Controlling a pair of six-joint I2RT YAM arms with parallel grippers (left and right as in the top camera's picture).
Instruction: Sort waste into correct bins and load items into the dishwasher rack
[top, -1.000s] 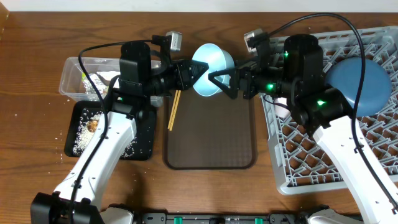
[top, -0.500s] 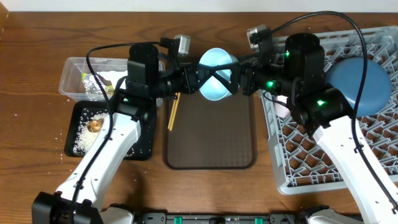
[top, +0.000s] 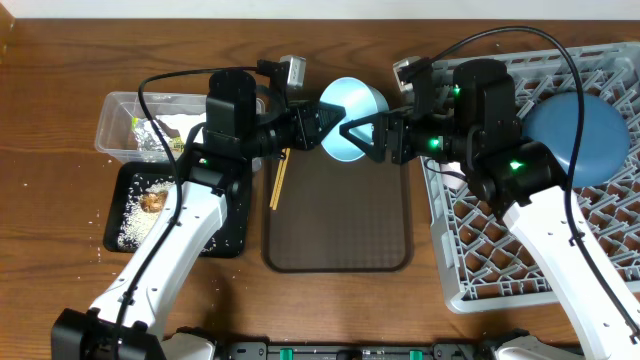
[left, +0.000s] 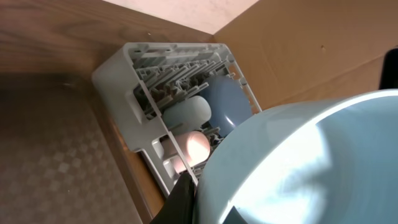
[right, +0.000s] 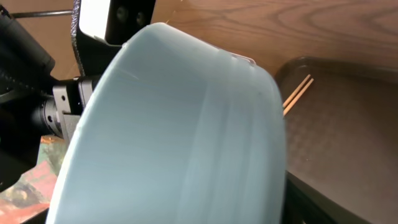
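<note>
The light blue bowl (top: 350, 100) is in my left gripper, far from the grey rack, so my right gripper should take the bowl and bring it into the rack (top: 510, 225).
The light blue bowl (top: 352, 108) hangs on its side above the far end of the brown serving tray, between both grippers. My left gripper (top: 322, 126) is shut on the bowl's rim (left: 298, 168) from the left. My right gripper (top: 346, 130) is closing on the bowl's right side, and the bowl's outer wall (right: 174, 137) fills its view. The wooden chopsticks (top: 278, 178) lie at the tray's left edge. The dark-blue plate (top: 582, 140) stands in the grey rack (top: 520, 262). The left wrist view shows the pink cup (left: 193, 146) and the light blue cup (left: 186, 112) in the rack.
The brown serving tray (top: 340, 230) lies in the middle. The clear tub (top: 115, 112) at far left holds foil (top: 152, 136) and tissue. The black tray (top: 238, 236) in front of it holds rice (top: 130, 222) and a brown lump (top: 150, 200). Rice grains lie scattered beside it.
My left gripper carried the bowl a little to the right, toward the right gripper. The right gripper closed in on the bowl's rim and now sits against it.
</note>
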